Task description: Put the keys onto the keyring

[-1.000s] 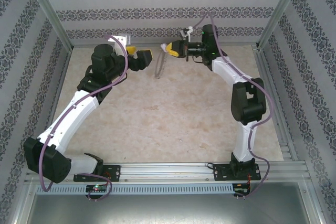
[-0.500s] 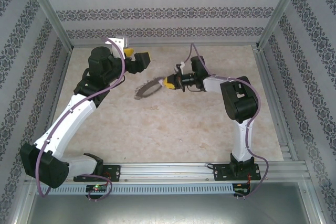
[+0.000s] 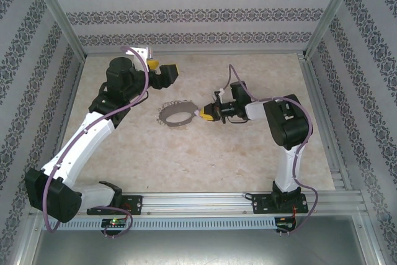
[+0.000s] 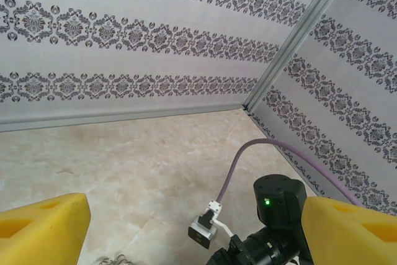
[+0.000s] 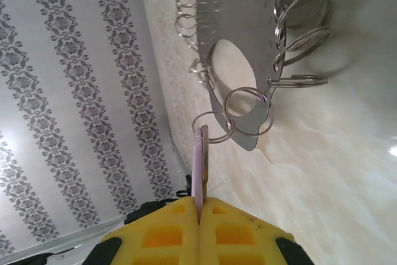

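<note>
The key's wire loop (image 5: 214, 126) is joined to the keyring, so my right gripper should keep gently moving the key toward the marble (image 3: 200, 133) next to the keyring and let go of the key there.
The keyring (image 3: 175, 115), a wide grey metal hoop fringed with small wire loops, sits low on the table at its middle, left of my right gripper (image 3: 206, 114). Seen from the right wrist, the yellow fingers (image 5: 200, 200) are shut on a lilac key tag and a metal key (image 5: 200, 159), viewed edge on. The key hangs from a small wire loop (image 5: 214, 130) linked to the keyring (image 5: 239, 35). My left gripper (image 3: 162, 72) hovers behind and left of the hoop. Its yellow fingers (image 4: 38, 228) stand wide apart with nothing between them. A few loops of the keyring (image 4: 111, 260) peek in at that view's bottom edge.
Patterned walls with metal corner posts (image 3: 59, 23) close in the marble tabletop (image 3: 186, 159) on three sides. The right arm's wrist (image 4: 279, 200) and its small camera (image 4: 203, 233) lie ahead of my left gripper. A metal rail (image 3: 198, 203) runs along the near edge.
My right arm has swung down from high at the back to the table's middle, bringing the keyring with it. The hoop went from hanging edge-on to sitting low. My left gripper barely shifted.
</note>
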